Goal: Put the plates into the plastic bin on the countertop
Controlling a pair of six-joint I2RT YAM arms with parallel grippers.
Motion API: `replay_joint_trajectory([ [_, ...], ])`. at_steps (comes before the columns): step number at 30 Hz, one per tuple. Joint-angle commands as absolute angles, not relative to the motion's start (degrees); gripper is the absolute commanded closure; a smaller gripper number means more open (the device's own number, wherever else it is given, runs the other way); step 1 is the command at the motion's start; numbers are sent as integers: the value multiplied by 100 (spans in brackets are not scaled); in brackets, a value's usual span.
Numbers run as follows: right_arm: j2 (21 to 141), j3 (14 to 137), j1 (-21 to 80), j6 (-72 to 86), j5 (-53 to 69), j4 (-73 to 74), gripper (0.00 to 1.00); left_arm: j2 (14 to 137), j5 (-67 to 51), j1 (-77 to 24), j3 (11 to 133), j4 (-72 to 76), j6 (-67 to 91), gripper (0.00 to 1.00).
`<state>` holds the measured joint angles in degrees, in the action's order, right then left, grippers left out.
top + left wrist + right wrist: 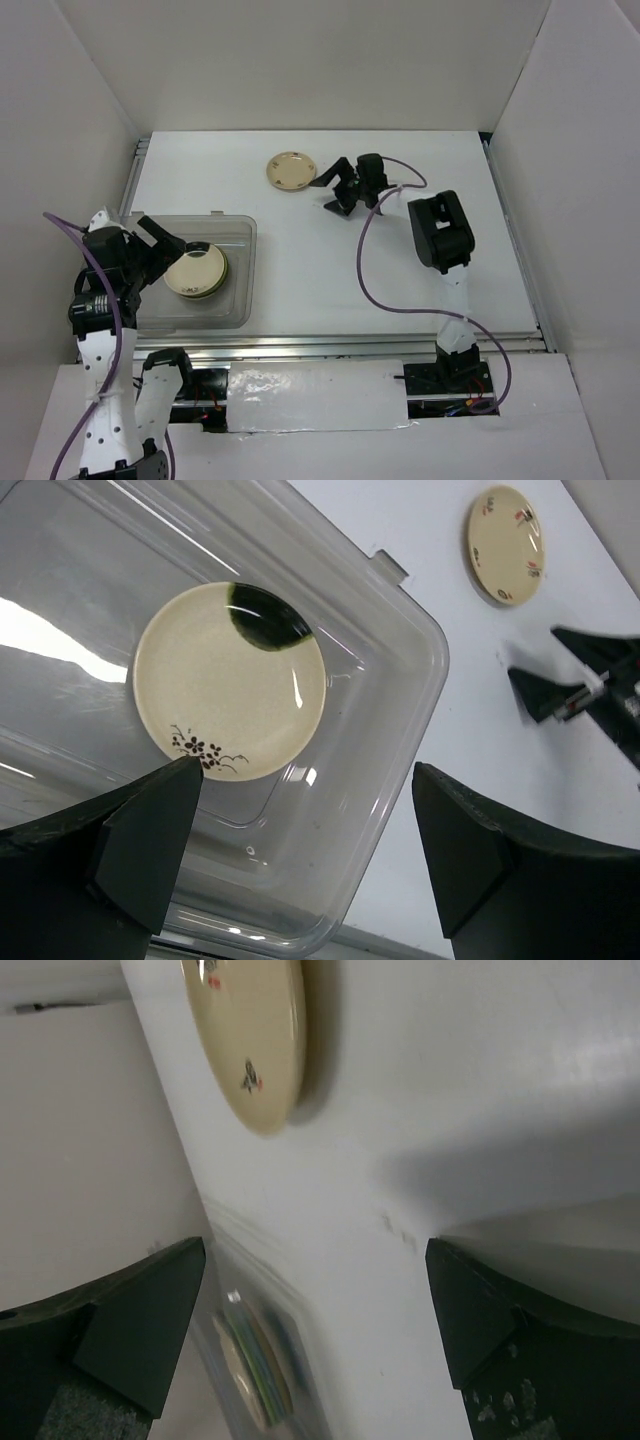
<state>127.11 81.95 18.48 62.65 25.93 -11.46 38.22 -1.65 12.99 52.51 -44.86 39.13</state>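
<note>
The loose plate is past my right gripper's open fingers, so I should reach farther in and close on the loose plate's nearest edge before I lift it.
The clear plastic bin stands at the left of the white countertop. It holds a stack of plates topped by a cream plate with a dark patch and flower marks. The stack's coloured edges show blurred in the right wrist view. One more cream plate lies on the far countertop, outside the bin. My left gripper is open and empty above the bin's left side. My right gripper is open and empty just right of the loose plate.
White walls stand around the countertop on three sides. Metal rails run along the left and near edges. The right arm's purple cable loops over the countertop. The bin's rim has a small tab on its far side.
</note>
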Motion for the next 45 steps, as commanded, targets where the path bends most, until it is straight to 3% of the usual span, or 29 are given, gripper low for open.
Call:
replay_joint_trajectory([
  [1,13428,9489,1960,6811,1847,-426,1,3823,-632,1274,5563,-4456,3420,1],
  [8,14947,12319,2021,7172,1285,1562,15,3744,-931,1274,5678,-4316,3366,1],
  [11,15354,13383,2065,7233,1117,2082,35,3840,-949,1266,5853,-4385,3243,1],
  [13,15407,13430,2083,7268,1072,2066,45,3902,-923,1274,5923,-4403,3147,1],
  [14,15399,13404,2083,7251,1046,2039,62,3911,-871,1283,5976,-4429,3086,1],
  [16,15398,13430,2109,7163,1011,2065,77,3885,-774,1274,6029,-4447,3041,1],
  [18,15433,13526,2136,7032,984,2118,80,3885,-694,1292,6021,-4421,2962,1],
  [20,15434,13535,2136,6961,1028,2101,92,3902,-703,1292,5951,-4360,2944,1],
  [23,15416,13535,2153,6786,1107,2083,91,3999,-860,1283,5810,-4281,2936,1],
  [28,15416,13534,2180,6750,1125,1995,66,4104,-1011,1283,5678,-4210,2900,1],
  [31,15591,13885,2241,6767,1116,2118,60,4078,-958,1292,5695,-4219,2857,1],
  [40,15724,14071,2294,6838,976,2171,68,4069,-888,1283,5854,-4307,2768,1],
  [45,15627,13896,2303,6838,967,2083,89,4174,-949,1292,5862,-4263,2769,1],
])
